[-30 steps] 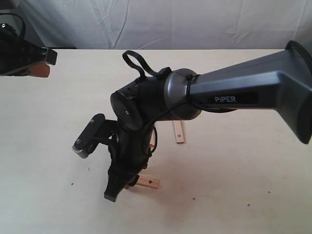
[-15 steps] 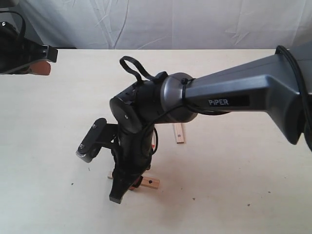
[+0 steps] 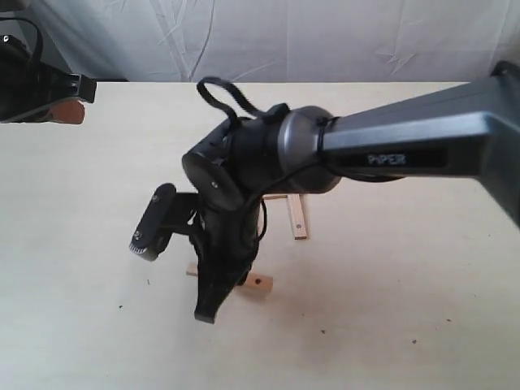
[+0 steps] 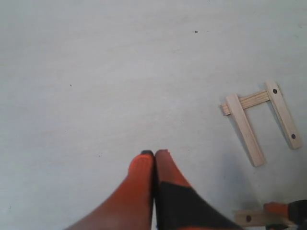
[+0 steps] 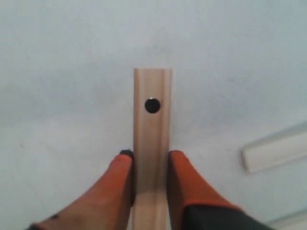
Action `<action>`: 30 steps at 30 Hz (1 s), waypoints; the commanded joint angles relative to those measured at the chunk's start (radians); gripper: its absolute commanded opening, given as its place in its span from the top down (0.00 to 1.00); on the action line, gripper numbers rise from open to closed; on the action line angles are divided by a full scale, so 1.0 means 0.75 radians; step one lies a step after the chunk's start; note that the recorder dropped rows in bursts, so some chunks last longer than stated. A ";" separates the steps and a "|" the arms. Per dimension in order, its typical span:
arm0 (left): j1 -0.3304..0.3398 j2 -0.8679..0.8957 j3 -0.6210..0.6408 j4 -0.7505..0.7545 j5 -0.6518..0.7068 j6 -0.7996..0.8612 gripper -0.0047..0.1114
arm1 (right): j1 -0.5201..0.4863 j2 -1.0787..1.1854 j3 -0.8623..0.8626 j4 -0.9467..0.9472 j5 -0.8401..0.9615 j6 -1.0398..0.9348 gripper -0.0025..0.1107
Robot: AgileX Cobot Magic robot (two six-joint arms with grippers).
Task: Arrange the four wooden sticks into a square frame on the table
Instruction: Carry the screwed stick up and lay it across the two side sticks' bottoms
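Note:
The dotted stick (image 3: pixel 258 283) in my right gripper slants in front of the U, so next I turn the stick square and lay it across the U's open end (image 4: pixel 277 152).
My right gripper (image 3: pixel 213 299) reaches across the middle of the table (image 3: pixel 406 325) and is shut on a dotted wooden stick (image 3: pixel 257 284). In the right wrist view that stick (image 5: pixel 152 124) runs straight out between the orange fingers (image 5: pixel 120 175), one dark dot showing. The other three sticks lie just behind as a U. In the left wrist view these are a dotted stick (image 4: pixel 284 115), a plain stick (image 4: pixel 245 130) and a cross stick (image 4: pixel 250 100). My left gripper (image 4: pixel 154 154) is shut and empty, far back at the left (image 3: pixel 67 110).
The right arm's big grey link (image 3: pixel 406 146) and its wrist camera (image 3: pixel 153 232) hang over the sticks and hide most of the U in the exterior view. A white cloth backdrop (image 3: pixel 284 41) stands behind the table's far edge.
The right gripper has carried the dotted stick a little away from the front edge, closer to the three laid sticks. The left gripper has stayed where it was.

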 commanded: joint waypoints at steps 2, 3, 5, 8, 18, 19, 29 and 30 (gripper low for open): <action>0.000 -0.010 -0.001 -0.017 -0.021 0.003 0.96 | -0.129 -0.122 0.002 -0.072 0.008 -0.242 0.98; 0.000 -0.010 -0.001 -0.022 -0.021 0.003 0.96 | -0.163 -0.131 0.002 -0.058 0.009 -0.337 0.98; 0.000 -0.010 -0.001 -0.037 -0.021 0.003 0.96 | -0.224 -0.131 0.002 -0.031 0.006 -0.477 0.98; 0.000 -0.010 -0.001 -0.056 -0.021 0.003 0.96 | -0.296 -0.109 0.002 -0.007 -0.016 -0.580 0.98; 0.000 -0.010 -0.001 -0.076 -0.030 0.003 0.96 | -0.369 -0.013 0.002 0.095 -0.103 -0.845 0.98; 0.000 -0.010 -0.001 -0.076 -0.030 0.003 0.96 | -0.369 -0.003 0.002 0.130 -0.105 -0.897 0.98; 0.000 -0.010 -0.001 -0.085 -0.039 0.006 0.96 | -0.369 0.047 0.002 0.165 -0.133 -0.939 0.98; 0.000 -0.010 -0.001 -0.088 -0.039 0.006 0.96 | -0.369 0.047 0.002 0.168 -0.133 -0.939 0.98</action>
